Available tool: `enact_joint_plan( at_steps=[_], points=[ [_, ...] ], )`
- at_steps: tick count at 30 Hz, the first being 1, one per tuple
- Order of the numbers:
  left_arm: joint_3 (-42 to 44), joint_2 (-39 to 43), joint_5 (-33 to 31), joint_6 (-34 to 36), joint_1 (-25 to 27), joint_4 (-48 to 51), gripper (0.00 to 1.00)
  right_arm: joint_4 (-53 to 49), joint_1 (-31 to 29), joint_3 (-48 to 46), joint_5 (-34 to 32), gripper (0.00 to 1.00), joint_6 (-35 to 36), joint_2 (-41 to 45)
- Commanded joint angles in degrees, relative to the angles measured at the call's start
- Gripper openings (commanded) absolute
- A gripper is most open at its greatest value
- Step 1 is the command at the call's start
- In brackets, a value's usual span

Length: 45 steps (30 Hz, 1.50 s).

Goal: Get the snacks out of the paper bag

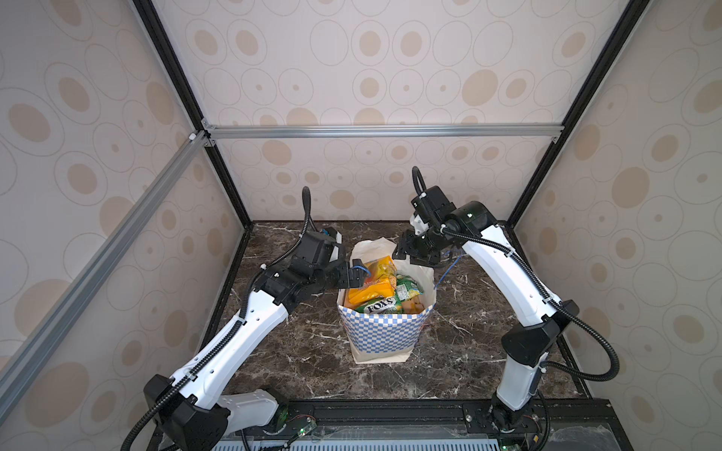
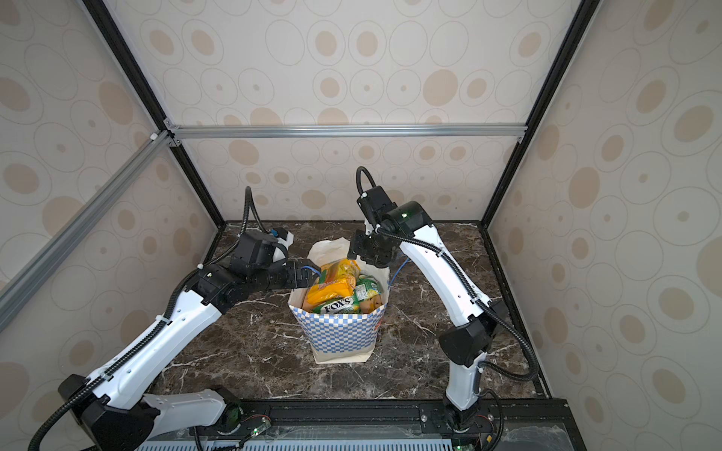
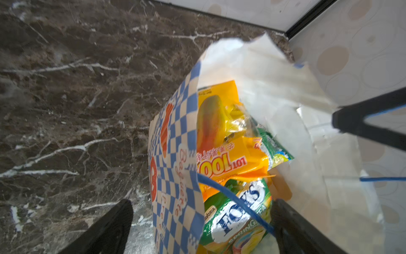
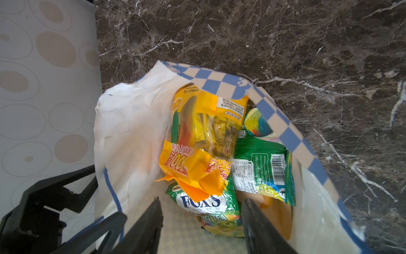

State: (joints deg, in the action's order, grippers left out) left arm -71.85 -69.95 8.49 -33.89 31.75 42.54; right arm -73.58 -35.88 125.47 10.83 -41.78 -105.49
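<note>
Next, my right gripper frees the paper bag's blue cord handle [image 1: 362, 268] before it lifts out the yellow-orange gummy bag [image 1: 373, 290], because the handle catches on my left gripper's finger.
The paper bag [image 1: 385, 332] [image 2: 340, 328] stands upright mid-table, its mouth open. The snacks sit inside: a yellow-orange gummy bag [image 1: 371, 283] [image 4: 197, 167] on top, a green FOX'S packet [image 1: 381, 304] [image 3: 239, 209] toward the front, and another green packet [image 1: 408, 289] [image 4: 263, 173] on the right. My left gripper [image 1: 353, 273] [image 3: 202, 204] is open at the bag's left rim, with the checkered wall [image 3: 173, 154] between its fingers. A blue cord handle [image 3: 237, 202] runs to one finger. My right gripper [image 1: 406, 254] [image 4: 201, 200] hangs open over the back right rim, holding nothing.
The dark marble table [image 1: 293, 351] is enclosed by patterned walls [image 1: 351, 183] at the back and both sides. The bag's right blue handle [image 1: 449, 269] hangs loose outside. Arm bases stand along the front rail [image 1: 390, 410].
</note>
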Motion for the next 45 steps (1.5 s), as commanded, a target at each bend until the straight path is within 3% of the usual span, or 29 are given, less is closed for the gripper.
enact_joint_plan(
  at_steps=[1, 5, 10, 13, 16, 19, 24, 27, 31, 38, 41, 45],
  points=[
    [0.2, 2.4, -1.6, 1.1, -0.5, 5.9, 0.98, 4.3, -2.4, 1.2, 2.6, 0.65, 0.7, 1.7],
    [-1.1, 4.6, -7.9, 0.8, -0.6, 11.7, 0.98, 8.0, -5.8, -1.4, 4.2, 0.69, 3.0, 2.6],
    [-3.0, 6.7, -14.8, 5.7, -0.5, 18.3, 0.98, 10.6, -7.0, -2.1, 5.0, 0.69, 3.7, 2.9],
    [-5.1, 6.5, -18.6, 8.2, -0.6, 21.5, 0.98, 14.9, -10.2, -4.7, 8.3, 0.72, 13.8, 5.5],
    [-6.9, 6.2, -18.8, 10.6, -0.6, 22.9, 0.98, 17.7, -13.7, -10.9, 9.2, 0.75, 24.7, 10.0],
    [-7.9, 5.7, -17.9, 10.8, -0.5, 23.9, 0.98, 20.9, -15.7, -14.6, 10.9, 0.72, 27.4, 12.8],
    [-8.5, 5.3, -15.1, 9.1, -0.7, 21.4, 0.98, 31.0, -22.7, -20.9, 7.2, 0.67, 30.6, 14.7],
    [-8.2, 5.3, -13.5, 8.4, -0.8, 19.7, 0.98, 33.6, -23.4, -22.8, 3.0, 0.58, 29.2, 14.3],
    [-7.6, 5.9, -12.4, 8.7, -1.0, 18.2, 0.98, 38.5, -23.5, -25.6, -2.5, 0.53, 31.9, 14.0],
    [-8.6, 5.2, -11.9, 9.6, -2.0, 17.9, 0.98, 41.5, -23.4, -24.1, 0.9, 0.31, 29.9, 10.2],
    [-8.4, 5.4, -11.8, 9.8, -2.3, 17.4, 0.98, 42.5, -23.5, -25.3, 0.4, 0.15, 30.2, 10.8],
    [-8.7, 5.7, -11.5, 10.1, -2.9, 17.1, 0.98, 40.6, -23.2, -25.2, -1.9, 0.06, 31.7, 11.4]
  ],
)
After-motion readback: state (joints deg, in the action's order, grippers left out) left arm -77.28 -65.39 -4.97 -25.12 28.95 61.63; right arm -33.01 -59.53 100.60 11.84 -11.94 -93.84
